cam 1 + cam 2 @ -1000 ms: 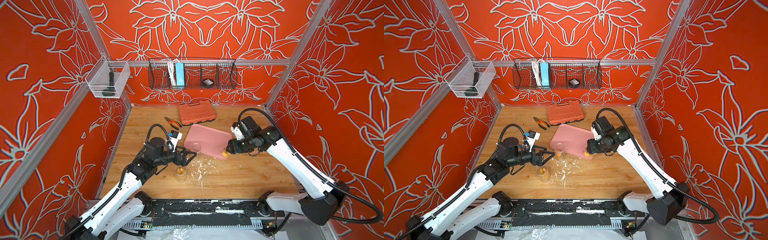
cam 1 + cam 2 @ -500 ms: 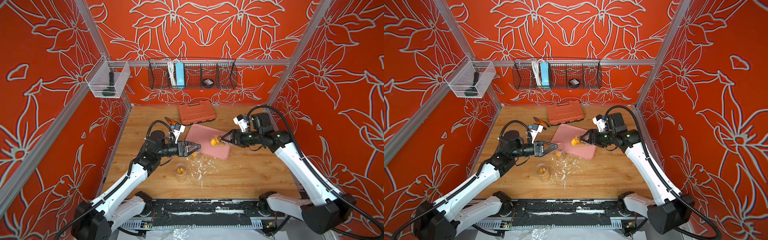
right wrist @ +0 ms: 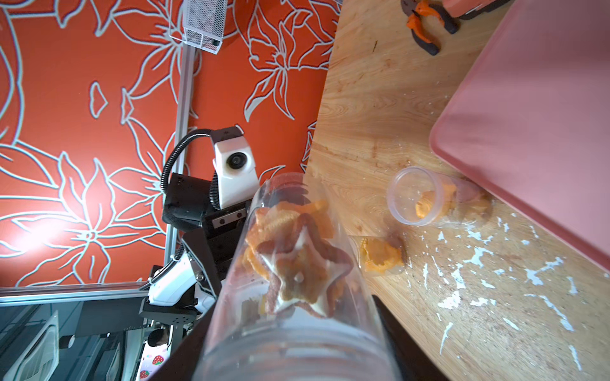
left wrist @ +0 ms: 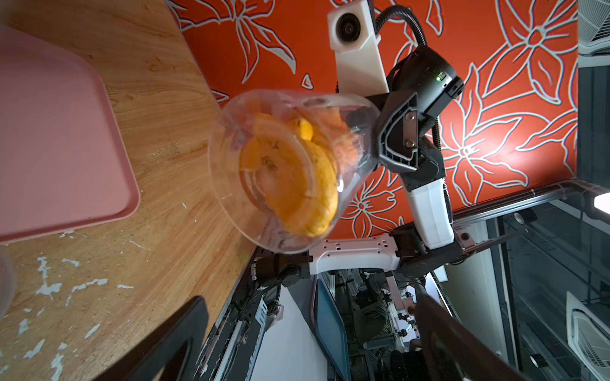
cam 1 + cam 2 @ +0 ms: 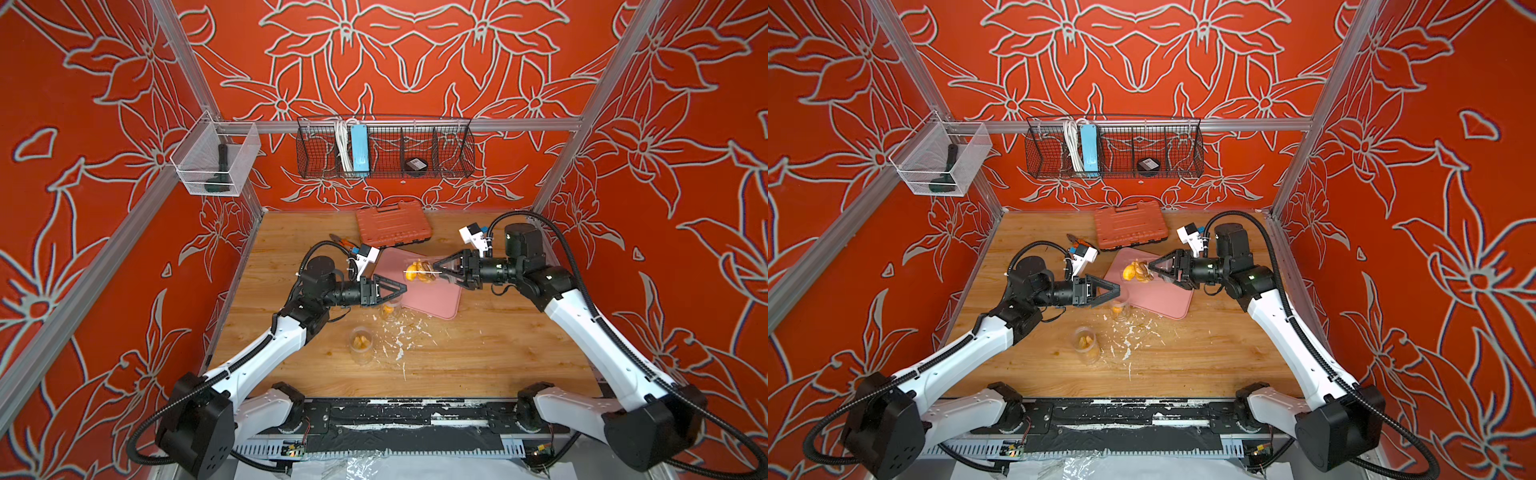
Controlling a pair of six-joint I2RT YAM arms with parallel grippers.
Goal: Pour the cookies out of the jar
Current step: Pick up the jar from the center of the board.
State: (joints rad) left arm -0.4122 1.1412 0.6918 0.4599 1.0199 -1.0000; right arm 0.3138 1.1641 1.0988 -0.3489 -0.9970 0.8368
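The jar's loose end [image 5: 409, 272] faces the open fingers of my left gripper, so it should keep moving in until the fingers reach around the jar's sides [image 4: 298, 174], then close.
My right gripper [image 5: 437, 272] [image 5: 1152, 269] [image 3: 293, 346] is shut on a clear jar [image 5: 420, 272] [image 5: 1136, 271] [image 3: 297, 297], held roughly level in the air above the pink tray [image 5: 434, 299] [image 5: 1160, 299]. The cookies [image 3: 297, 264] [image 4: 290, 178] are inside the jar [image 4: 284, 171]: orange-yellow pieces and one brown star. My left gripper [image 5: 400, 289] [image 5: 1116, 289] [image 4: 313, 330] is open and empty. It points at the jar's free end from a short way off.
Two more small clear jars [image 5: 360, 341] [image 5: 390, 309] with orange pieces stand on the wood table by the tray's near edge, among white flecks [image 5: 399, 336]. An orange tool case [image 5: 392, 224] and pliers [image 3: 425, 19] lie behind the tray.
My right arm lifted the jar from the tray's edge and turned it level over the tray. My left gripper rose and moved toward the jar, staying open.
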